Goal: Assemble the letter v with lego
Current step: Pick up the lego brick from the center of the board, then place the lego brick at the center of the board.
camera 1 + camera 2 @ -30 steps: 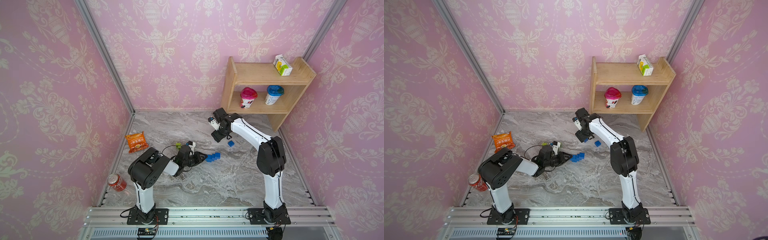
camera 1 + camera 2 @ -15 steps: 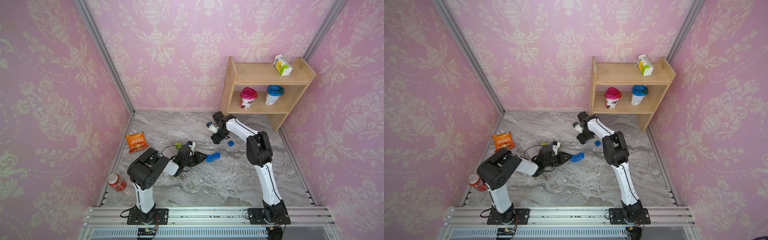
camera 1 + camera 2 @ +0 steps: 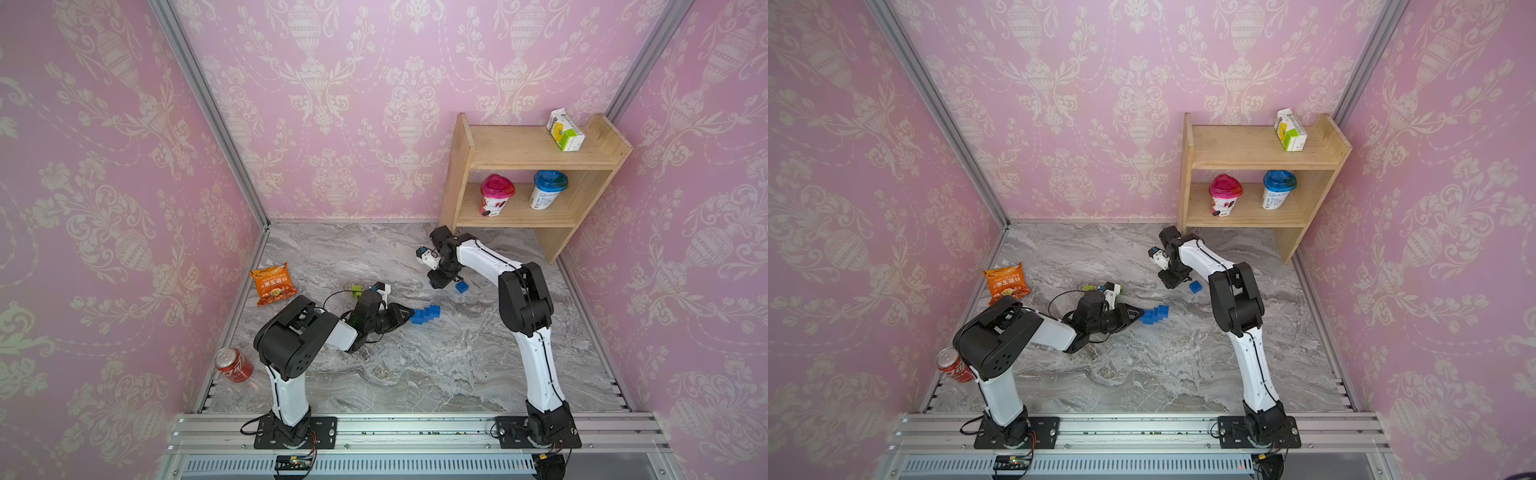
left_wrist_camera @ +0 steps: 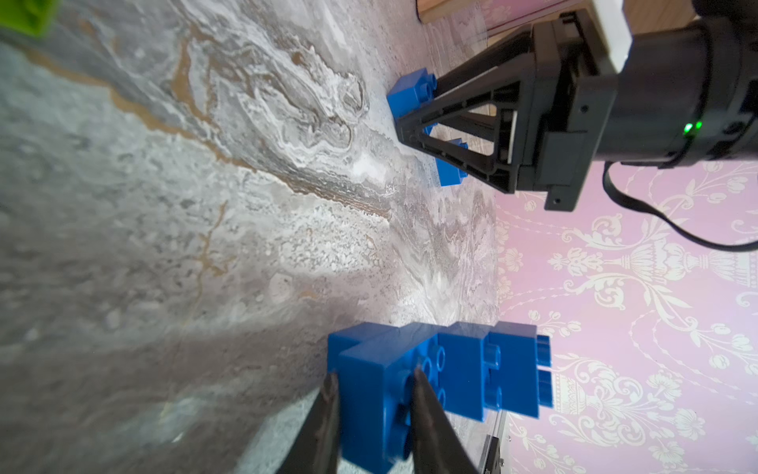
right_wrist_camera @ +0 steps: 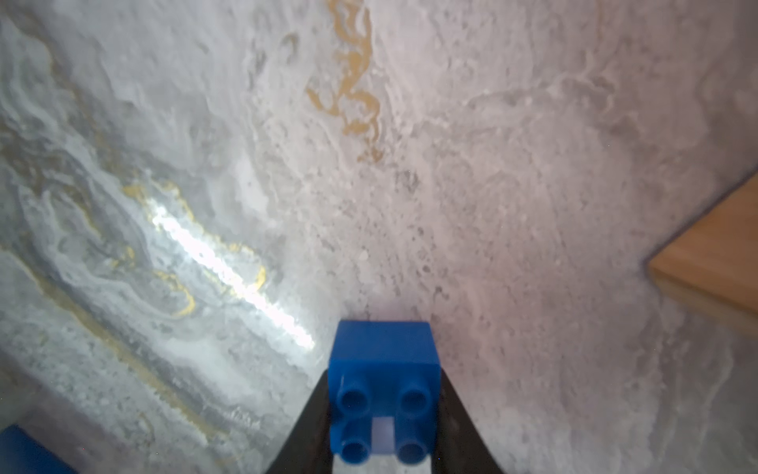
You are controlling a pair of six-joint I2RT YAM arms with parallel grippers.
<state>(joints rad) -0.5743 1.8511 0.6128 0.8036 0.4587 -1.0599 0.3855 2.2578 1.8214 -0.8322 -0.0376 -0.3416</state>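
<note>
The blue brick sits square in my right gripper's fingers, and there is open floor in front of the assembly. My right gripper should keep going there and let go of the brick.
A stair-stepped assembly of blue lego lies on the marble floor. My left gripper is shut on its near end brick, and the rest of the assembly reaches out beyond the fingers. Further back, my right gripper points down at the floor, shut on a single blue brick with its studs facing the camera. A loose blue brick sits just beside it. A lime green lego piece lies behind the left wrist.
An orange snack bag lies at the left wall and a red can stands near the front left. A wooden shelf with two cups and a carton stands at the back right, its foot close to my right gripper.
The right gripper has come down to the floor and closed on the single blue brick, and its arm has folded closer. The left gripper and the assembly have stayed put.
</note>
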